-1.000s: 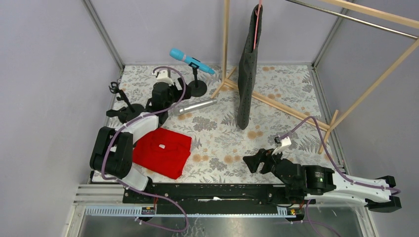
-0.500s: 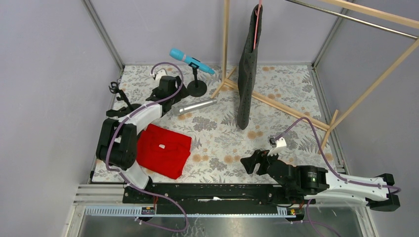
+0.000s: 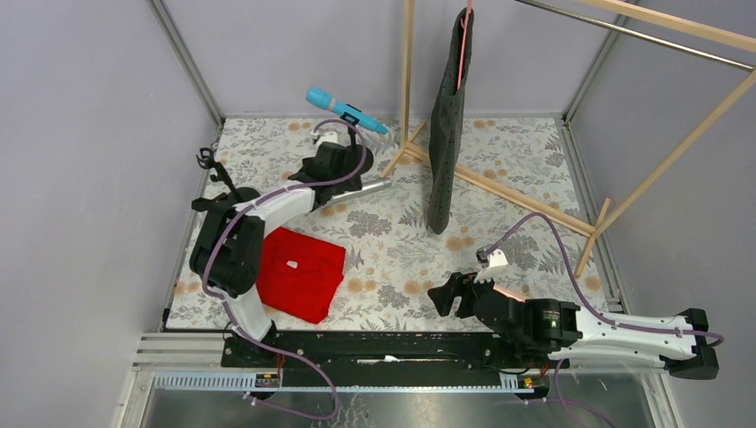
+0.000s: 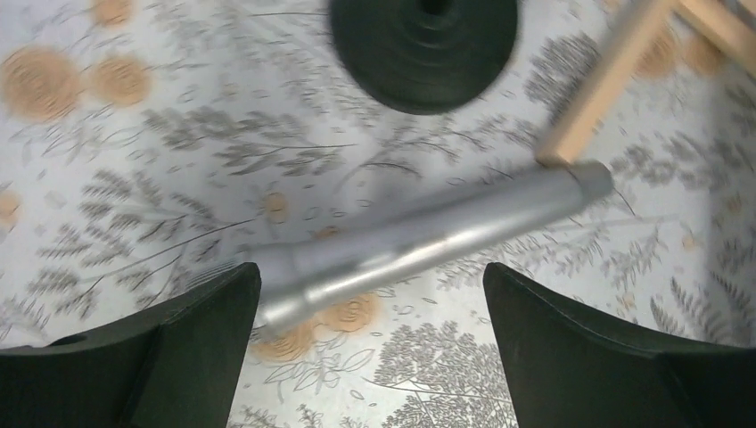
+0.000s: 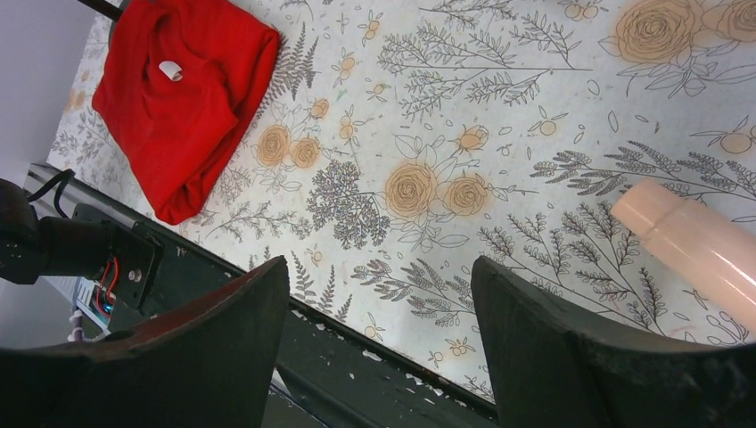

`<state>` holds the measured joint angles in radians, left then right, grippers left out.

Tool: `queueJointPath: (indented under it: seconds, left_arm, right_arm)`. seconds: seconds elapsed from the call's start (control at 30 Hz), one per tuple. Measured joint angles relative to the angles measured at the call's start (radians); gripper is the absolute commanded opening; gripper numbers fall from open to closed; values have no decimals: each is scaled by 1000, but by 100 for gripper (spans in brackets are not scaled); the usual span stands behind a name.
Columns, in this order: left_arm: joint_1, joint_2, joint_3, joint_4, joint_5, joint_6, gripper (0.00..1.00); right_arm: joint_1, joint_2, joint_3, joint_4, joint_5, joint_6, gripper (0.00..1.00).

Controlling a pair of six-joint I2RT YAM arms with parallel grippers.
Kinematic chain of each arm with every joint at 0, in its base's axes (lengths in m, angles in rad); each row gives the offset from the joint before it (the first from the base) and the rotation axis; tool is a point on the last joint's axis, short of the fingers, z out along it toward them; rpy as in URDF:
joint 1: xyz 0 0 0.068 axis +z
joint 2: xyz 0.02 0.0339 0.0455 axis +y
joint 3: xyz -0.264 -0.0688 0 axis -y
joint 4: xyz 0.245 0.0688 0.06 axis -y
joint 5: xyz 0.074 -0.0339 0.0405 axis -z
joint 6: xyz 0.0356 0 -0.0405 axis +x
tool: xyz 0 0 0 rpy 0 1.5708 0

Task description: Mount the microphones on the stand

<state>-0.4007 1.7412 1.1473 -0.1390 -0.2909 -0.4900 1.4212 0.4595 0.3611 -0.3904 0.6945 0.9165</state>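
The robot's left gripper goes on turning over the silver-grey microphone's body (image 4: 450, 223) until its fingers close around the body, since the body lies clear of the stand's round base (image 4: 426, 61).
A cyan-blue microphone (image 3: 344, 110) sits clipped in a black stand at the back of the table; the stand's round base (image 4: 423, 49) shows in the left wrist view. A silver-grey microphone (image 4: 428, 241) (image 3: 365, 187) lies flat on the floral table. My left gripper (image 3: 332, 166) (image 4: 367, 276) hovers over its near end, open, with one finger on each side and not touching. A peach-pink microphone (image 5: 700, 251) lies on the table to the right of my right gripper (image 3: 448, 295) (image 5: 379, 267), which is open and empty near the front edge.
A second black stand (image 3: 212, 171) stands empty at the far left. A folded red cloth (image 3: 299, 272) (image 5: 183, 89) lies front left. A wooden rack (image 3: 499, 189) with a dark hanging garment (image 3: 446, 134) takes up the back right; its foot (image 4: 606, 85) is close to the silver microphone.
My left gripper has swung right, from beside the stand base to over the silver microphone. My right arm has slid a little left and toward the front edge.
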Motion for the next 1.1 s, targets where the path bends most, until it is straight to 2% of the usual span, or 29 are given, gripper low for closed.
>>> queueJointPath:
  seconds: [0.13, 0.37, 0.77, 0.87, 1.1]
  left_arm:
    - [-48, 34, 15, 45, 61, 151, 99]
    - [-45, 102, 46, 87, 150, 344, 99]
    - [-42, 220, 123, 69, 308, 466, 98]
    - [-41, 241, 135, 51, 314, 488, 95]
    - [-53, 246, 143, 13, 344, 492, 76]
  right_arm:
    - [0, 18, 0, 1, -7, 8, 81]
    - [0, 20, 0, 1, -26, 13, 81]
    - [0, 16, -8, 7, -46, 13, 81]
    - [0, 23, -13, 16, -54, 13, 81]
    - [0, 49, -22, 47, -61, 14, 82]
